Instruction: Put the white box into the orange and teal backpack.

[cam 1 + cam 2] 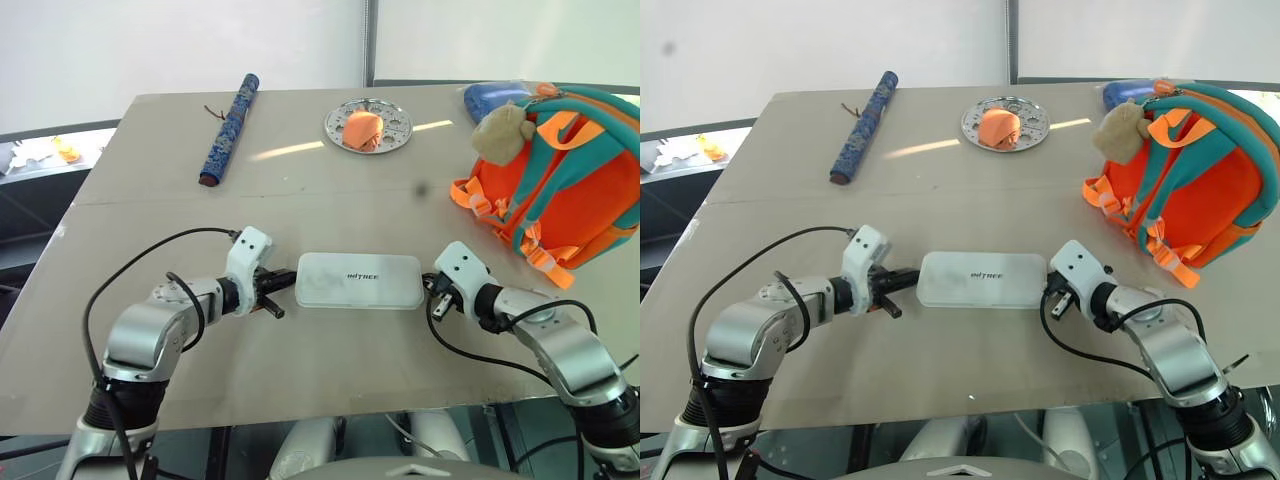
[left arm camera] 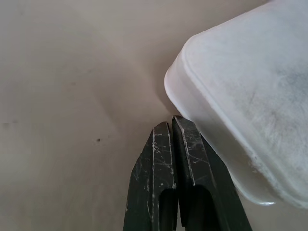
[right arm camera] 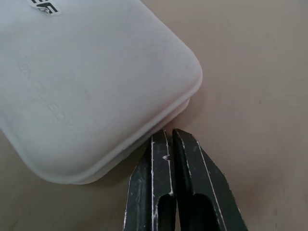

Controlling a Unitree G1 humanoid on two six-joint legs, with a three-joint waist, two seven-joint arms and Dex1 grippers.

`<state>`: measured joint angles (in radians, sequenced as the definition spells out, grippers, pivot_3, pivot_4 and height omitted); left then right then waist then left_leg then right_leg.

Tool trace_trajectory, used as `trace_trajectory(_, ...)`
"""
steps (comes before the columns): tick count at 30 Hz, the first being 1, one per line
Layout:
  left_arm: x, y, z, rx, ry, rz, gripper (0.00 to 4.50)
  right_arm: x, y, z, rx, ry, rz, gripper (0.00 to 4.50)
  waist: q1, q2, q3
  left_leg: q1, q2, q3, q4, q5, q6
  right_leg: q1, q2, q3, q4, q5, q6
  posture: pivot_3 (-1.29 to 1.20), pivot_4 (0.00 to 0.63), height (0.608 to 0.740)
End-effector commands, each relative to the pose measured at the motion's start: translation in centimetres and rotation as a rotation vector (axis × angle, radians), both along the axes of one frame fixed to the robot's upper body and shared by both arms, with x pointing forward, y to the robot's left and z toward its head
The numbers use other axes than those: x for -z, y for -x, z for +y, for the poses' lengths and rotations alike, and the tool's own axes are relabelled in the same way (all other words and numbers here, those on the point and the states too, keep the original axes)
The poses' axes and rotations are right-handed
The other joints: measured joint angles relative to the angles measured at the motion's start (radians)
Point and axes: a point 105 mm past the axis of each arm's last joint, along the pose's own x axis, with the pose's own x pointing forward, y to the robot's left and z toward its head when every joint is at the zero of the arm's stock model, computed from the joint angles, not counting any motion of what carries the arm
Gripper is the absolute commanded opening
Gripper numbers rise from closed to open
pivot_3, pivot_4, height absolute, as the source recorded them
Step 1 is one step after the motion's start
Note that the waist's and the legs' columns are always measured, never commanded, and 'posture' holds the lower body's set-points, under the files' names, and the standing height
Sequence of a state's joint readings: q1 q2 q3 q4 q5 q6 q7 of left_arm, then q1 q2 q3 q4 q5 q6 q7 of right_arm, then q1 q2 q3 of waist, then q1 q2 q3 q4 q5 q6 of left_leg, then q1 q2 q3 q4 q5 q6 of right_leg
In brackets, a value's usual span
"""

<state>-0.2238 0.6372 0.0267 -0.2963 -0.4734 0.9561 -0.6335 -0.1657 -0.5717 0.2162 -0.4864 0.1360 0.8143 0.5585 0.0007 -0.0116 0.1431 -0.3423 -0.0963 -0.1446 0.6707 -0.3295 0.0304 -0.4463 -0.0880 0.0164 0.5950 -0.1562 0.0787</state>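
Observation:
Next, I open my left gripper and clamp one end top and bottom with it to free my right gripper for the backpack, because my shut grippers are pressing the white box's ends.
The white box lies flat near the table's front edge, dark lettering on its lid. My left gripper is shut, its tips against the box's left end; in the left wrist view the black fingers press together beside the box's rounded corner. At the box's right end my right gripper is also shut and empty, its tips at the box's rim. The orange and teal backpack stands at the far right, a beige plush toy hanging on it.
A round silver plate holding an orange object sits at the back centre. A rolled blue patterned item lies at the back left. A blue pouch peeks from behind the backpack. The table's front edge runs close below both arms.

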Motion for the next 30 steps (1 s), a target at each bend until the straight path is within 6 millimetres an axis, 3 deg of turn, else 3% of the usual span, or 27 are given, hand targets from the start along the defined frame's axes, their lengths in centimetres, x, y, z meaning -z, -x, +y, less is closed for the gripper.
trace_trajectory(1,0.2,0.1,-0.4,0.035,0.017,0.011,0.09,0.0,-0.1,-0.3,0.021,-0.002,-0.012,0.00,0.000,0.000,0.000,0.000,0.000,0.000,0.000,0.000,0.000,0.000,0.000,0.000,0.000,0.000,0.000,0.00,0.150,0.731)
trace_trajectory(4,-0.5,-0.1,1.4,-0.022,0.153,0.111,0.09,0.1,-0.5,-0.9,0.046,0.015,-0.027,0.00,-0.001,0.000,0.000,0.000,0.000,0.000,0.000,0.000,0.000,0.000,0.000,0.000,0.000,0.000,0.000,0.00,0.150,0.731)
trace_trajectory(7,-0.7,0.2,4.8,-0.064,0.251,0.264,1.12,0.0,-0.9,-1.5,0.059,0.026,-0.040,0.00,-0.009,-0.001,0.000,0.000,-0.001,0.000,0.000,0.000,0.000,0.000,0.001,-0.001,0.000,0.000,0.000,0.00,0.150,0.731)
trace_trajectory(8,-0.9,0.4,5.2,-0.058,0.274,0.297,1.69,0.0,-1.0,-1.5,0.057,0.024,-0.041,0.00,-0.013,-0.001,0.000,0.000,-0.001,0.000,0.000,0.000,0.000,0.000,0.001,-0.001,0.001,0.000,0.000,0.00,0.150,0.731)
trace_trajectory(12,-2.8,1.6,4.7,0.002,0.491,0.516,3.47,0.0,-1.2,-1.3,0.034,0.030,-0.052,0.00,-0.016,-0.001,0.000,0.001,-0.002,0.000,0.000,0.000,0.000,0.000,0.001,0.000,0.001,0.000,0.000,0.00,0.150,0.731)
trace_trajectory(22,-0.8,2.4,0.6,0.062,0.582,0.653,3.47,-0.2,-1.5,-0.3,-0.003,0.014,-0.066,0.00,-0.014,-0.002,-0.001,0.001,-0.001,-0.001,0.000,0.000,0.000,0.000,0.000,0.000,0.001,0.000,0.000,0.00,0.150,0.731)
trace_trajectory(30,-0.2,1.9,-2.0,0.104,0.647,0.660,3.47,1.5,-2.6,2.8,-0.102,-0.033,-0.029,0.00,-0.017,-0.004,-0.004,0.003,-0.001,0.001,0.001,0.000,0.000,0.000,0.000,0.002,0.003,0.000,0.000,0.00,0.150,0.731)
